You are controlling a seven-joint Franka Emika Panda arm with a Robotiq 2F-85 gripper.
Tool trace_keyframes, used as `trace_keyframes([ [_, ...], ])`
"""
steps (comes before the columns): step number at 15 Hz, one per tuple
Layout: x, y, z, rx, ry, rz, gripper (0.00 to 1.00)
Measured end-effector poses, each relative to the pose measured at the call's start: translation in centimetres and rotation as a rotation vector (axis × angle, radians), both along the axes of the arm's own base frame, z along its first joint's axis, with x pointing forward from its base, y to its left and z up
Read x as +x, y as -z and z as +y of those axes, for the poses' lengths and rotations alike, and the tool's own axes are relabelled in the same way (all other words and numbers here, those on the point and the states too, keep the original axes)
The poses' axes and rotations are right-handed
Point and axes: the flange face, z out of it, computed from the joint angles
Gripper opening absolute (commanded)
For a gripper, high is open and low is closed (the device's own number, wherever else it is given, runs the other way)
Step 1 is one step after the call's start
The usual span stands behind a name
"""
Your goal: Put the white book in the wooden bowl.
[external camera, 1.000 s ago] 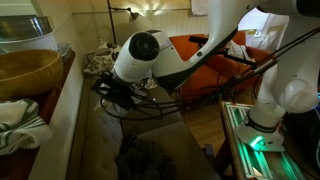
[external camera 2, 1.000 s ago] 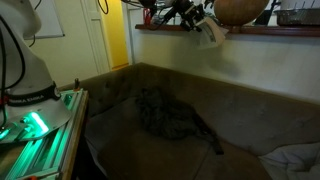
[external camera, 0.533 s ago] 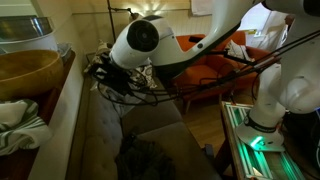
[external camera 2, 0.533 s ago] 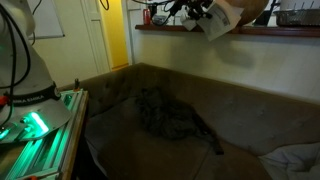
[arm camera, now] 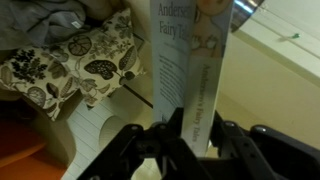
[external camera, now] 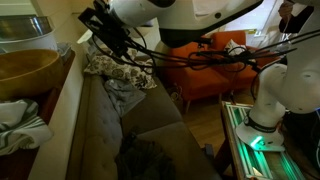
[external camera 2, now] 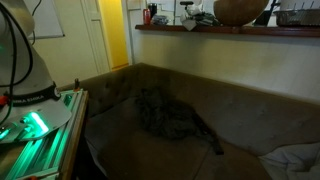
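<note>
The white book is off to the side of the wooden bowl (external camera: 28,72) and my gripper is facing the patterned cushion (arm camera: 88,62), so I should turn and swing the book toward the bowl.
In the wrist view my gripper (arm camera: 188,135) is shut on the lower end of the white book (arm camera: 190,60), whose spine reads "Andersen's Fairy Tales". The book stands upright between the jaws. In an exterior view the gripper (external camera: 100,25) is high up, level with the wall ledge and to the right of the wooden bowl (external camera: 28,70). The bowl (external camera 2: 240,10) also shows on the ledge in an exterior view. I cannot make out the book in either exterior view.
A patterned cushion (external camera: 105,65) lies on the couch end below the gripper and also shows in the wrist view (arm camera: 80,65). A white and green cloth (external camera: 22,122) lies on the ledge. A dark cloth (external camera 2: 165,115) lies on the couch. An orange chair (external camera: 205,65) stands behind.
The arm has risen and swung towards the ledge with the book held. In one exterior view the book and gripper have left the top of the picture.
</note>
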Motion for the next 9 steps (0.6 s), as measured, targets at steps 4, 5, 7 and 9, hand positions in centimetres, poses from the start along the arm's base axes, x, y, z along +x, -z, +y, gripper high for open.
trace_keyframes([
  [4, 1.2, -7.0, -2.0, 0.060, -0.015, -0.135, 0.07],
  [5, 1.8, -8.1, -3.0, 0.090, -0.021, -0.159, 0.07],
  [7, 3.7, -8.4, -4.7, 0.173, -0.050, -0.179, 0.07],
  [9, 5.9, -6.6, -5.8, 0.266, -0.107, -0.165, 0.07],
])
